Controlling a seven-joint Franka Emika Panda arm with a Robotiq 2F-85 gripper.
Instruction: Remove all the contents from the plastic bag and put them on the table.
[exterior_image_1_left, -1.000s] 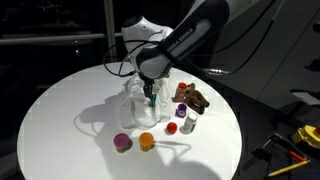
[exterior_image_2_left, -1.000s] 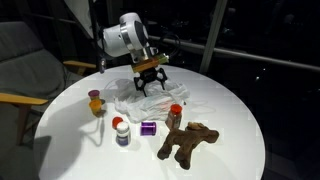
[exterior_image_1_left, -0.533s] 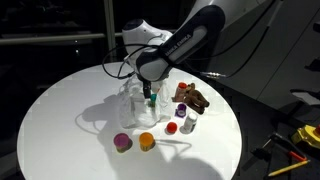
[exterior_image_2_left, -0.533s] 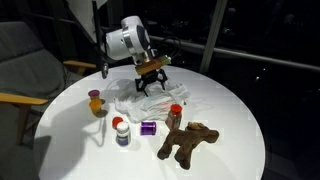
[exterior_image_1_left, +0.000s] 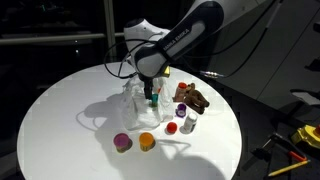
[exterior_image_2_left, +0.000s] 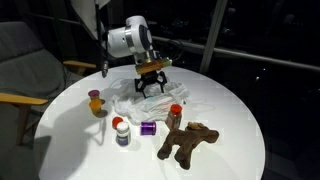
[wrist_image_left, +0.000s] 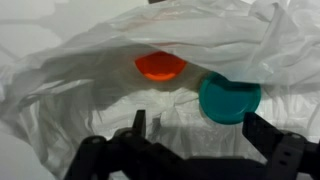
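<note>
The teal piece's edge (wrist_image_left: 250, 104) is under one finger of my leaning gripper, so I should straighten upright and centre over the teal top (wrist_image_left: 228, 98) before I grip it and lift it out.
The plastic bag (exterior_image_1_left: 133, 100) lies crumpled near the middle of the table (exterior_image_1_left: 60, 120). My gripper (exterior_image_1_left: 151, 97) hangs over it, open, and in the wrist view my gripper (wrist_image_left: 200, 128) stands at the bag's (wrist_image_left: 90, 60) mouth with nothing between the fingers. Inside the bag sit an orange-red piece (wrist_image_left: 160, 66) and a teal piece (wrist_image_left: 228, 97). Out on the table are the brown toy (exterior_image_2_left: 188, 142), a white-capped white bottle (exterior_image_2_left: 120, 131), a purple piece (exterior_image_2_left: 148, 127), a red piece (exterior_image_2_left: 175, 112), a purple cup (exterior_image_1_left: 122, 142) and an orange cup (exterior_image_1_left: 147, 141).
The table's edge (exterior_image_2_left: 250, 120) curves close behind the brown toy. A chair (exterior_image_2_left: 25, 70) stands beside the table. Cables and tools (exterior_image_1_left: 290, 145) lie on the dark floor.
The wrist has shifted only slightly above the bag. The jaws stay open and nothing on the table has moved.
</note>
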